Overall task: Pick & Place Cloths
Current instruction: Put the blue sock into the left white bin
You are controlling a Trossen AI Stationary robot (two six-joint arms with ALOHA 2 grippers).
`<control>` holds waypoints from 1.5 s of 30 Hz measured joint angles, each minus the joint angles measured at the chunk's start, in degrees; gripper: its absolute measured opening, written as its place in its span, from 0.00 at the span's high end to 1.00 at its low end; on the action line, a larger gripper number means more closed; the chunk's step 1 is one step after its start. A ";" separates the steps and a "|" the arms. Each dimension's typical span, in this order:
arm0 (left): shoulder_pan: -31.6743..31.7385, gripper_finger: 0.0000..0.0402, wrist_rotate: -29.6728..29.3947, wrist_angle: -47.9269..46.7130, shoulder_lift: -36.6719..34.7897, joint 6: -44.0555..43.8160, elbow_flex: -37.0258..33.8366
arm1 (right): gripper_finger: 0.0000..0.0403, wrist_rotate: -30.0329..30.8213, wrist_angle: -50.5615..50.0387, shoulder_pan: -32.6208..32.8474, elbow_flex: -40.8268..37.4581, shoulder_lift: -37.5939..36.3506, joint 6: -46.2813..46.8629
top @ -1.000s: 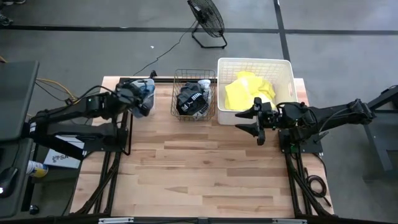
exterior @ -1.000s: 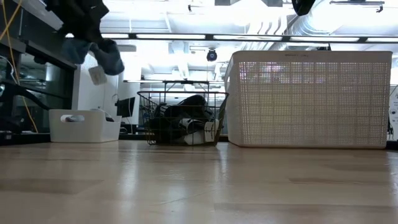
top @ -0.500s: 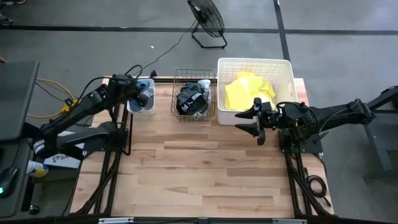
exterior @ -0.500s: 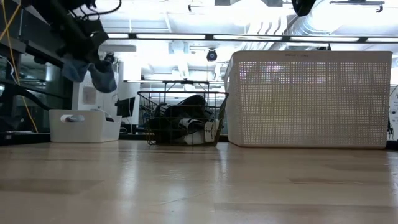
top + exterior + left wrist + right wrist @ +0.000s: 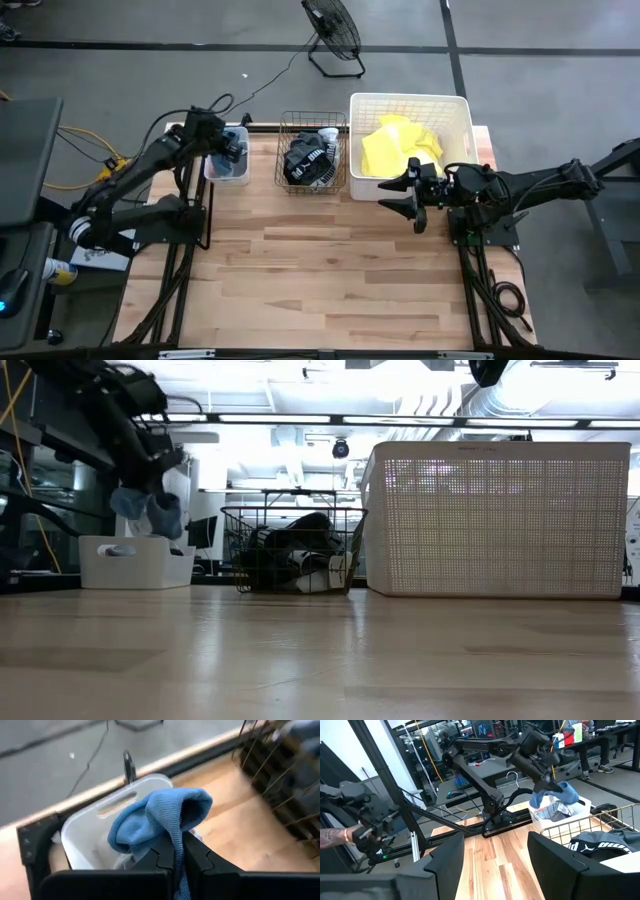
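My left gripper keeps moving the grey-blue cloth (image 5: pixel 160 515) down, as it is bunched over the small white tub's open top (image 5: pixel 232 171), until the cloth sits below the tub's rim, and then lets go.
My left gripper (image 5: pixel 226 150) (image 5: pixel 179 847) is shut on a grey-blue cloth (image 5: pixel 160 815) (image 5: pixel 148 510) (image 5: pixel 560 795), above the small white tub (image 5: pixel 228 172) (image 5: pixel 135 565) at the table's far left. That tub holds another light cloth (image 5: pixel 555 811). My right gripper (image 5: pixel 412 200) (image 5: pixel 495 865) waits open beside the near side of the large white tub (image 5: pixel 410 97), where a neon-yellow cloth (image 5: pixel 400 148) lies. A black cloth with white print (image 5: pixel 308 160) sits in the wire basket (image 5: pixel 282 150). My left gripper pinches a bunched fold of the grey-blue cloth (image 5: pixel 172 837) between its two fingers, coming from above and slanting down. The cloth is lifted clear. It bulges above the fingertips and hangs slack in a clump below them, just over the small tub's rim.
The wire basket and both tubs stand in a row along the table's far edge. Bare wood (image 5: pixel 330 270) covers the middle and near half. A fan (image 5: pixel 332 30) stands on the floor beyond the table. A person's hand (image 5: pixel 340 837) shows far off in the right wrist view.
My left gripper has come down over the small white tub, still shut on the grey-blue cloth. The cloth has sunk with it from well above the tub to just over its rim, still hanging in a clump.
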 joint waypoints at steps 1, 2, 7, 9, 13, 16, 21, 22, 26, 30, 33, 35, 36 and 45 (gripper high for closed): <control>0.02 0.99 0.03 -0.09 0.82 -0.08 -0.08 | 0.48 0.02 0.00 -0.02 0.00 0.02 -0.02; 0.05 0.99 0.02 0.17 1.62 -0.11 -0.09 | 0.48 0.04 0.01 -0.01 0.00 0.01 -0.01; 0.02 0.99 -1.36 0.20 7.24 -1.63 -0.07 | 0.48 0.67 0.01 -0.02 0.00 0.02 -0.02; 0.03 0.99 -1.82 1.11 9.41 -2.41 0.06 | 0.48 0.66 0.00 -0.02 0.00 0.02 -0.01; 0.05 0.99 -2.45 1.55 13.40 -4.69 0.04 | 0.48 0.66 0.00 -0.02 0.00 0.02 -0.02; 0.05 0.99 -3.10 1.48 16.10 -5.78 0.04 | 0.48 0.66 0.00 -0.02 0.00 0.02 -0.01; 0.05 0.99 -3.05 1.48 20.61 -6.54 0.04 | 0.48 0.66 0.00 -0.02 0.00 0.02 0.00; 0.05 0.99 -3.04 1.67 21.47 -6.54 0.04 | 0.48 0.66 0.00 0.00 0.00 0.02 0.00; 0.05 0.99 -3.04 2.23 24.58 -6.56 0.04 | 0.48 0.66 0.00 -0.01 0.00 0.02 -0.02; 0.05 0.99 -3.08 2.50 27.31 -6.23 0.06 | 0.48 0.66 0.00 0.00 0.00 0.02 -0.02; 0.01 0.99 -3.60 2.89 28.95 -6.10 0.12 | 0.48 0.65 0.00 -0.02 0.00 0.02 -0.02; -0.07 0.99 -4.13 2.96 28.98 -6.11 0.12 | 0.48 0.64 0.00 -0.01 0.00 0.02 -0.02; -0.06 0.99 -4.12 3.08 28.98 -6.11 0.12 | 0.48 0.63 0.00 -0.01 0.00 0.02 -0.02; 0.05 0.86 -3.01 3.38 28.67 -6.50 0.10 | 0.48 0.63 -0.18 -0.02 0.00 0.02 -0.02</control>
